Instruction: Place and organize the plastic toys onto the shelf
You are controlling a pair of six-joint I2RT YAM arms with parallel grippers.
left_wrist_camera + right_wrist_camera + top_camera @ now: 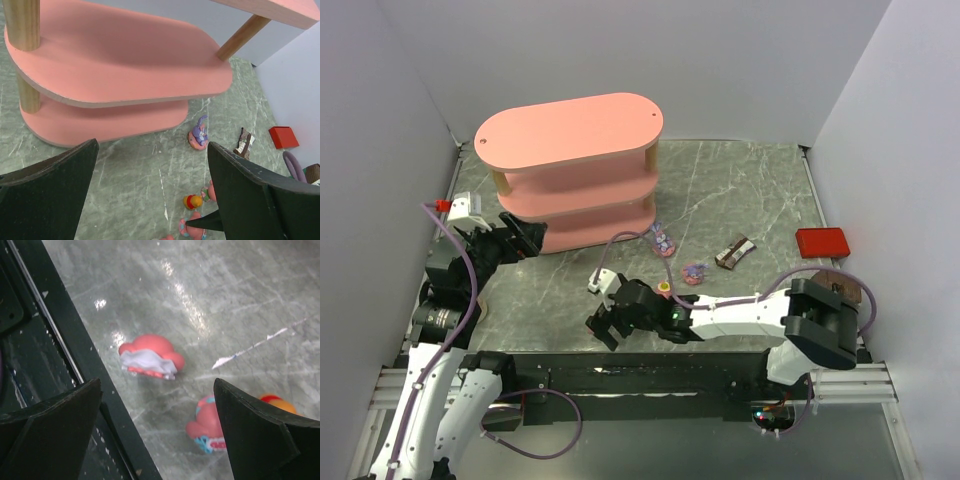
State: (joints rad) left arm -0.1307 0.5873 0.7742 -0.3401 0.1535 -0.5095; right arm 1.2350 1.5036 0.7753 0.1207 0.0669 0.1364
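Observation:
The pink-white toy (pixel 151 356) is within my right gripper's span and clear of the pink toy with blue trim. I should keep going down until the fingers are on both sides of the pink-white toy.
The pink three-tier shelf (pixel 570 150) stands at the back left, and its lower tiers (pixel 115 65) fill the left wrist view. My left gripper (pixel 525 240) hangs open beside its left end with nothing between the fingers (pixel 50 190). On the table lie a purple toy (pixel 663 240) (pixel 198 135), a pink one (pixel 695 272) and an orange bear (pixel 664 288) (pixel 192 201). My right gripper (pixel 605 322) (pixel 157 440) stands open low over the table's near edge. A pink-white toy (pixel 150 357) lies ahead of it, and a pink toy with blue trim (pixel 207 427) sits by its right finger.
A brown-wrapped snack bar (pixel 734 252) (pixel 244 142) and a red flat box (pixel 822 242) (pixel 283 137) lie to the right. The black rail (pixel 75 365) at the table's near edge runs just beside the right gripper's left finger. Grey walls close in the left, back and right.

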